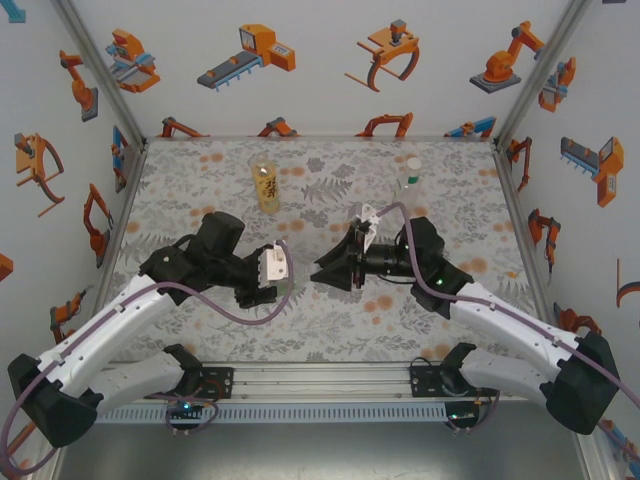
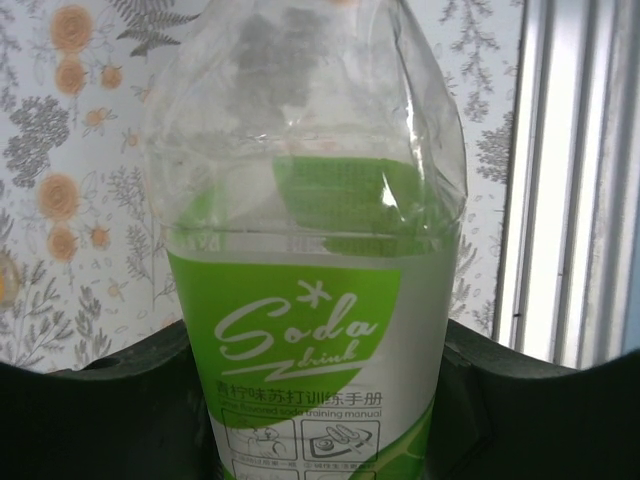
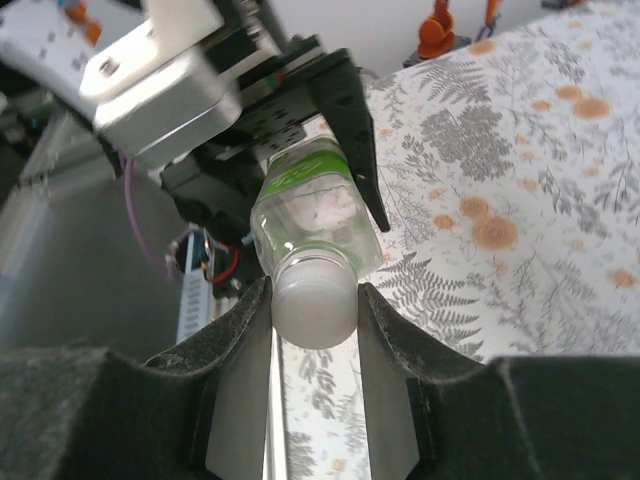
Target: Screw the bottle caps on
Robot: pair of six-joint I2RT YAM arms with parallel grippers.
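The whitish cap is sitting straight on the Soda bottle's neck (image 3: 316, 262), so my right gripper keeps on turning the cap (image 3: 315, 308) until this turn ends, and then lets it go.
The clear bottle with a green "Soda drink" label (image 2: 310, 300) lies sideways off the table, clamped by my left gripper (image 2: 315, 400), which is shut on its body. Its mouth faces my right gripper (image 3: 315, 320), which is shut on a whitish cap (image 3: 315, 305) seated on the bottle's (image 3: 305, 200) neck. From above, the left gripper (image 1: 285, 278) and the right gripper (image 1: 325, 270) meet nose to nose at the table's middle. The amber-yellow bottle (image 1: 265, 185) stands upright at the back left. A clear bottle (image 1: 409, 176) with a whitish cap (image 1: 412, 162) on top stands at the back right.
The floral cloth (image 1: 330, 330) covers the table. Patterned walls close in the left, back and right sides. An aluminium rail (image 1: 320, 375) runs along the near edge between the arm bases. A purple cable (image 1: 265, 318) loops below the left wrist.
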